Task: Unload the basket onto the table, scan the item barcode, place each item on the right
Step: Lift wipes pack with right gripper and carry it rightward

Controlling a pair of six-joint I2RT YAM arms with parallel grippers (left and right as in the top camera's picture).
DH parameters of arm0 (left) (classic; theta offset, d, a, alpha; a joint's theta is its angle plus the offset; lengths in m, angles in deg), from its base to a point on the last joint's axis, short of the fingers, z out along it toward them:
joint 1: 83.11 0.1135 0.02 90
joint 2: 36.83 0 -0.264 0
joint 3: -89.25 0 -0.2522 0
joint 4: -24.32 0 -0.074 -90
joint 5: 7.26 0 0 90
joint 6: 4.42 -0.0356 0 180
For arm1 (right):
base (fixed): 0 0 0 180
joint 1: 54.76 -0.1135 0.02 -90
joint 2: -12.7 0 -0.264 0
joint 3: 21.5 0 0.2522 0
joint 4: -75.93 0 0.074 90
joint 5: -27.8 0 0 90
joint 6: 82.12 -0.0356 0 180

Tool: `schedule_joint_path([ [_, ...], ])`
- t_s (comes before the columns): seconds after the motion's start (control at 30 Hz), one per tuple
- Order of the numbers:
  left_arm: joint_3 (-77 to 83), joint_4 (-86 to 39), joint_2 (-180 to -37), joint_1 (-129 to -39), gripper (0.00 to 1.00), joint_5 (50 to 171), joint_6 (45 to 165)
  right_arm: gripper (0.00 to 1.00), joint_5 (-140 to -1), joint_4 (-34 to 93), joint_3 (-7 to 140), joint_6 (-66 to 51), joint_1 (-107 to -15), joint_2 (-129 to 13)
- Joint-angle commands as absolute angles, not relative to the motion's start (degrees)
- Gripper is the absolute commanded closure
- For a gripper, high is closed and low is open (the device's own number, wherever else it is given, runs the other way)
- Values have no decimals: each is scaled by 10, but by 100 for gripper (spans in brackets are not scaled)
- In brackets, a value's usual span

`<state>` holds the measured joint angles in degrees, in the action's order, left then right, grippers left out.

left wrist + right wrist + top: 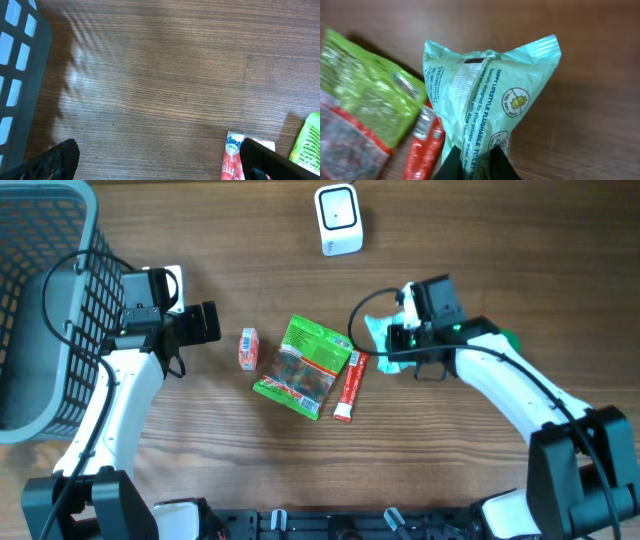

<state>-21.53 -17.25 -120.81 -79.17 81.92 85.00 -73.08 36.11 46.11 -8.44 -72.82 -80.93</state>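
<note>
The packet (487, 95) is bunched up between my fingers, and my right gripper is pinching the packet from above. I should put it down and reach for the packet's edge (393, 368) low and at a tilt.
A mint-green packet of toilet wipes (490, 90) is pinched at its lower edge by my right gripper (476, 155), which is shut on it. From above, the packet (375, 330) shows just left of that gripper (398, 338), right of centre on the table. No barcode shows on the packet's visible face. The white scanner (338, 218) stands at the far edge, well apart from the packet. My left gripper (210, 322) is open with bare wood between its fingers (60, 157), and its right finger overlaps a red Kleenex packet (232, 157).
A green snack bag (305, 365) and a red tube (350, 387) lie mid-table, close to the held packet. The Kleenex packet (247, 348) lies left of them. A grey mesh basket (40, 310) fills the far left.
</note>
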Motion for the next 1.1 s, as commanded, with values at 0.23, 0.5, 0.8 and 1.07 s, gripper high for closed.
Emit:
schedule_joint_path([
  [0.23,-207,-171,-1200,-789,0,816,847,31,-722,316,525,-56,-727,-797],
  [0.5,-207,-171,-1200,-789,0,816,847,96,-725,272,512,-41,-727,-798],
  [0.8,-207,-171,-1200,-789,0,816,847,96,-639,400,397,-106,-727,-835],
  [1.07,-207,-171,-1200,-789,0,816,847,95,-730,437,377,-84,-723,-841],
])
